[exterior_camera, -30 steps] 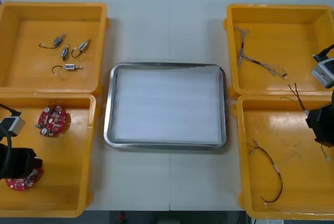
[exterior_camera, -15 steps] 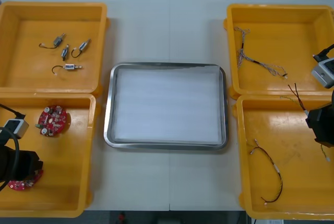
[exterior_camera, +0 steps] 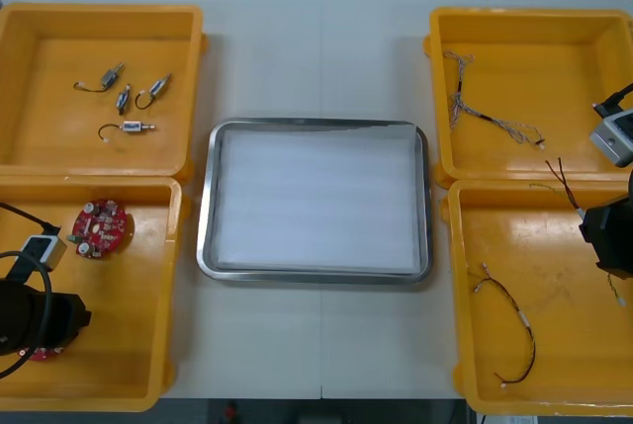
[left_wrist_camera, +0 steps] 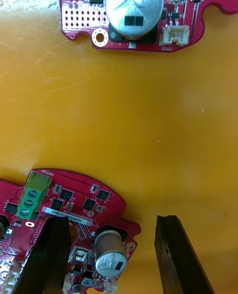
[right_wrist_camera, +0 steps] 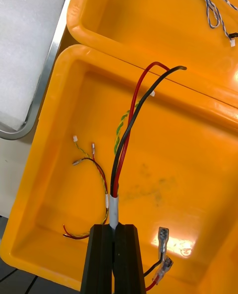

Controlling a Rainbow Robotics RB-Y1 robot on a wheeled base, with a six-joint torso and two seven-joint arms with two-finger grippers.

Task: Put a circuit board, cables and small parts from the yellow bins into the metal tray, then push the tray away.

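Note:
A silver cylinder point(left_wrist_camera: 110, 254) stands close to the rim of the round red circuit board, so the whole board point(left_wrist_camera: 79, 204) should come along level when the robot lifts by that cylinder.
My left gripper point(left_wrist_camera: 111, 227) is open, low over the near left yellow bin point(exterior_camera: 138, 345). Its fingers point(left_wrist_camera: 49, 254) straddle the edge of a round red circuit board point(left_wrist_camera: 74, 209), one finger over the board and the other over bare bin floor. A second red board point(left_wrist_camera: 134, 11) lies beyond; it is also seen in the front view point(exterior_camera: 99, 229). My right gripper point(right_wrist_camera: 113, 234) is shut on a red and black cable point(right_wrist_camera: 129, 125), held above the near right bin point(right_wrist_camera: 188, 175). The metal tray point(exterior_camera: 206, 236) sits mid-table, white inside.
Small metal parts point(exterior_camera: 129, 98) lie in the far left bin. A twisted blue and white cable point(right_wrist_camera: 210, 6) lies in the far right bin. A red and yellow cable point(right_wrist_camera: 94, 175) and connector ends point(right_wrist_camera: 162, 254) lie on the near right bin's floor.
My left arm has moved toward the table's near edge and now covers most of the nearer red board. The right arm and its cable have not moved.

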